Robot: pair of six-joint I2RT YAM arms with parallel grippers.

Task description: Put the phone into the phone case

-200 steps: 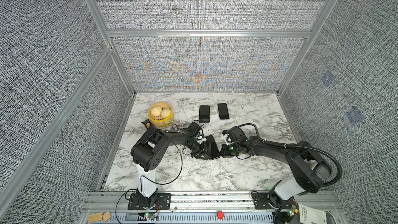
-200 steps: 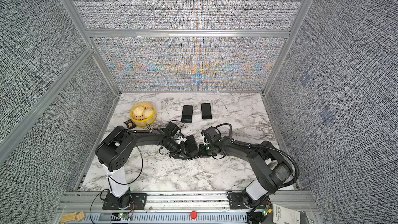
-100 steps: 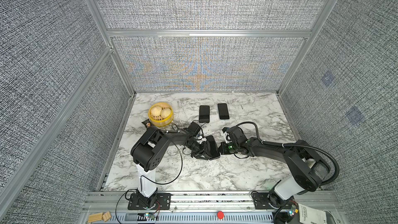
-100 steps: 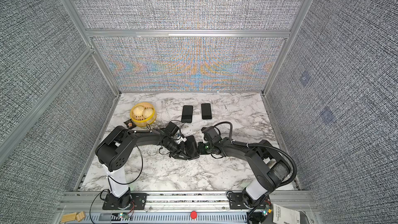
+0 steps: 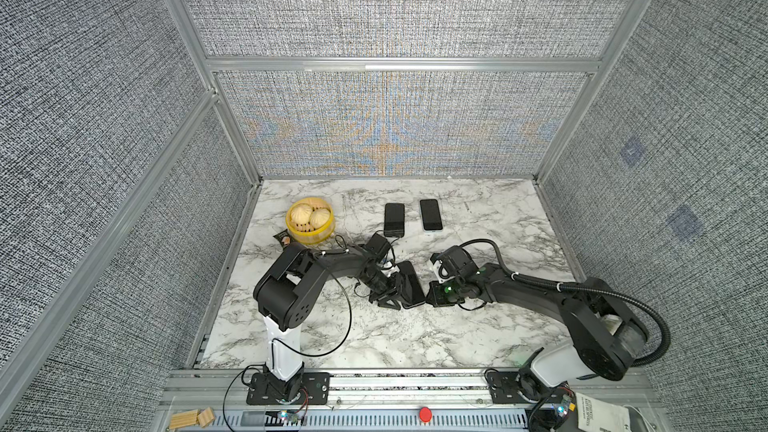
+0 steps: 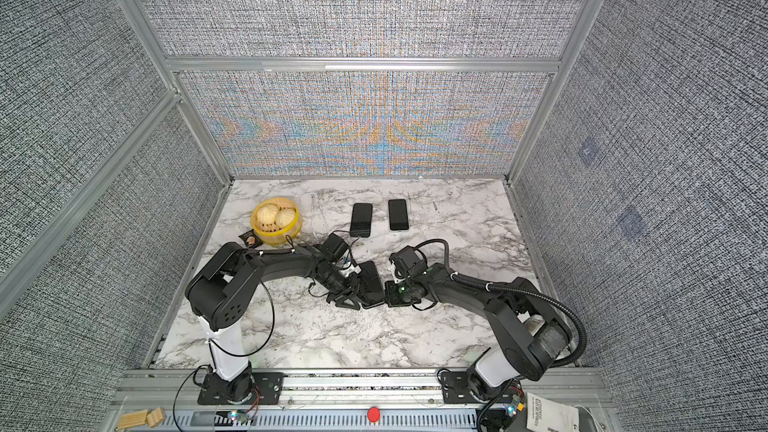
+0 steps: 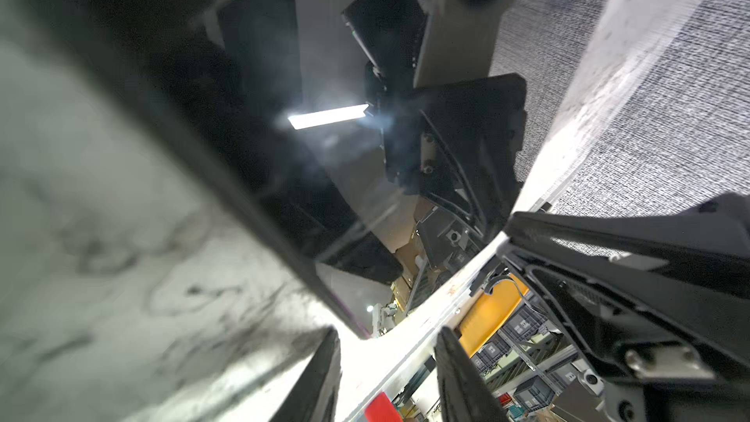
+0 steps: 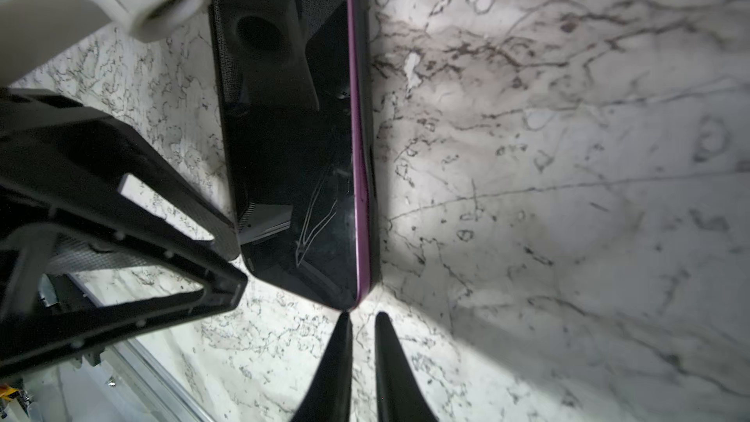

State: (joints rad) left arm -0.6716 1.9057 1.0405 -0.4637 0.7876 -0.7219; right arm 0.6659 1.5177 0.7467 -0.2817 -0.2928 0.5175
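Note:
The phone's purple side (image 8: pixel 359 187) is sticking up above the phone case's rim, so my left gripper should move away and my right gripper should come over the screen (image 8: pixel 300 179).
The phone (image 5: pixel 410 284) has a black screen and a purple side (image 8: pixel 357 135), and lies mid-table between both grippers in both top views (image 6: pixel 370 284). A dark phone case rim (image 8: pixel 371 180) runs along that purple side; I cannot tell how deep the phone sits in it. My left gripper (image 7: pixel 387 330) is open, its fingertips (image 7: pixel 330 343) standing either side of one phone corner without clamping it; in a top view it is at the phone's left (image 5: pixel 390 295). My right gripper (image 8: pixel 363 316) is at the opposite corner (image 5: pixel 431 299), jaws slightly apart with nothing between them.
Two more dark phones (image 5: pixel 394 219) (image 5: pixel 430 214) lie side by side at the back. A yellow basket of buns (image 5: pixel 309 220) stands back left with a small dark packet (image 5: pixel 284 238) beside it. Mesh walls enclose the marble table (image 5: pixel 478 201).
Both grippers have opened a little, the left more than the right. The right gripper has shifted slightly toward the phone's near corner. The phone has stayed in place.

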